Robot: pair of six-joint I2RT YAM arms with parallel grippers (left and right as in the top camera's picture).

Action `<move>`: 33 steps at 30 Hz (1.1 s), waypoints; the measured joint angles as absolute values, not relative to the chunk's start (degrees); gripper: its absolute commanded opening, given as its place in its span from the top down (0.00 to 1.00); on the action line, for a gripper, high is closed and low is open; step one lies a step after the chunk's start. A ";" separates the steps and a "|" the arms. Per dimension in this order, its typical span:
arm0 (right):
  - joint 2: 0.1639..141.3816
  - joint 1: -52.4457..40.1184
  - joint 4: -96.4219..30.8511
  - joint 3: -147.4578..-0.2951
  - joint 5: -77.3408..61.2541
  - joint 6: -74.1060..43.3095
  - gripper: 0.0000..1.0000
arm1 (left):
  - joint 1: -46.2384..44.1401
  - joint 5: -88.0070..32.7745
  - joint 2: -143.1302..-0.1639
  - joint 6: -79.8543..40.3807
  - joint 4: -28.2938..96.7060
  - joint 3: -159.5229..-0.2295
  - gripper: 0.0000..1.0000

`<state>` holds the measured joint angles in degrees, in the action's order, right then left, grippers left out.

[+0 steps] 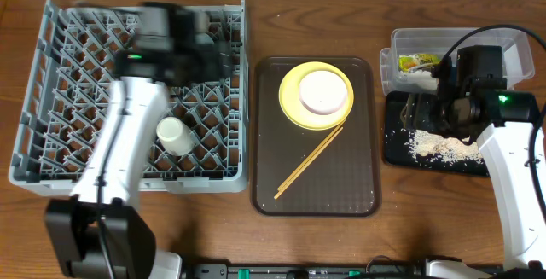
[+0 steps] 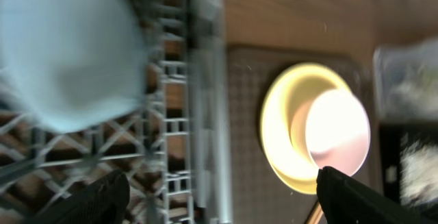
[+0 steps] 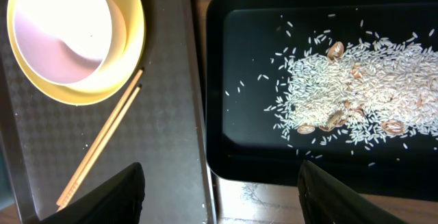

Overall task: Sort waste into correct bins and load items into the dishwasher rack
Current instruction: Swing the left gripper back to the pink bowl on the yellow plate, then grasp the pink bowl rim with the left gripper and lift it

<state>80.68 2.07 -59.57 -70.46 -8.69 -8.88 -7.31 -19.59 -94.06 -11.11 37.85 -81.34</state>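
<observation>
I can see that the pink bowl is standing on top of the yellow plate and the bowl's rim is free. I should next move my left gripper to that rim and close it there.
The grey dishwasher rack is at the left and holds a small white cup. My left gripper is open and empty over the rack's right edge. The light-blue bowl lies in the rack beside it. The yellow plate carries the pink bowl, and the chopsticks lie next to them. My right gripper is open and empty over the black tray's left edge. Rice scraps lie in that tray. The wrapper is in the clear tub. I cannot make out the tissue.
The plate, bowl and chopsticks rest on a large brown serving tray between the rack and the bins. The clear tub stands just behind the black tray at the right. The left wrist view is blurred.
</observation>
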 measured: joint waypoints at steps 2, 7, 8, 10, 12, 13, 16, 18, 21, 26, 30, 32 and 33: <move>80.68 2.07 -59.55 -70.46 -8.69 -8.88 0.30 | -13.17 -15.38 -94.06 -10.41 37.74 -81.34 0.11; 80.68 2.07 -59.57 -70.46 -8.69 -8.88 0.29 | -24.38 -8.12 -94.54 -8.62 36.12 -81.34 0.11; 80.68 2.07 -59.57 -70.46 -8.71 -8.88 0.29 | -26.02 -7.42 -94.91 -7.86 35.53 -81.34 0.10; 80.68 2.07 -59.59 -70.46 -8.71 -8.88 0.29 | -29.58 -6.11 -96.36 -5.67 34.09 -81.34 0.10; 80.68 2.07 -59.59 -70.46 -8.71 -8.88 0.29 | -32.45 -5.41 -98.32 -2.83 32.75 -81.34 0.10; 80.68 2.07 -59.59 -70.46 -8.71 -8.88 0.29 | -33.63 -5.17 -99.39 -1.41 32.14 -81.34 0.10; 80.68 2.07 -59.61 -70.46 -8.71 -8.88 0.29 | -36.56 -4.54 -102.43 2.35 29.74 -81.34 0.10; 80.68 2.07 -59.81 -70.46 -8.69 -8.88 0.29 | -38.22 -4.27 -104.38 4.69 28.10 -81.34 0.10; 80.68 2.07 -60.40 -70.46 -8.67 -8.88 0.29 | -39.68 -4.23 -106.65 6.55 25.45 -81.34 0.11; 80.68 2.07 -61.12 -70.46 -8.01 -8.88 0.29 | -40.36 -4.05 -110.17 8.05 22.37 -81.34 0.16; 80.68 2.07 -61.56 -70.46 -6.96 -8.97 0.29 | -40.34 -4.05 -112.64 8.51 21.93 -81.34 0.19; 80.68 2.07 -61.60 -70.46 -6.33 -9.23 0.29 | -40.36 -4.05 -113.82 8.80 21.80 -81.34 0.21; 80.68 2.07 -61.65 -70.46 -5.85 -9.63 0.28 | -40.36 -4.08 -114.32 8.88 21.74 -81.34 0.22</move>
<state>80.68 2.07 -61.65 -70.46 -5.85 -9.63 -40.36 -4.08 -114.32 8.88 21.74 -81.34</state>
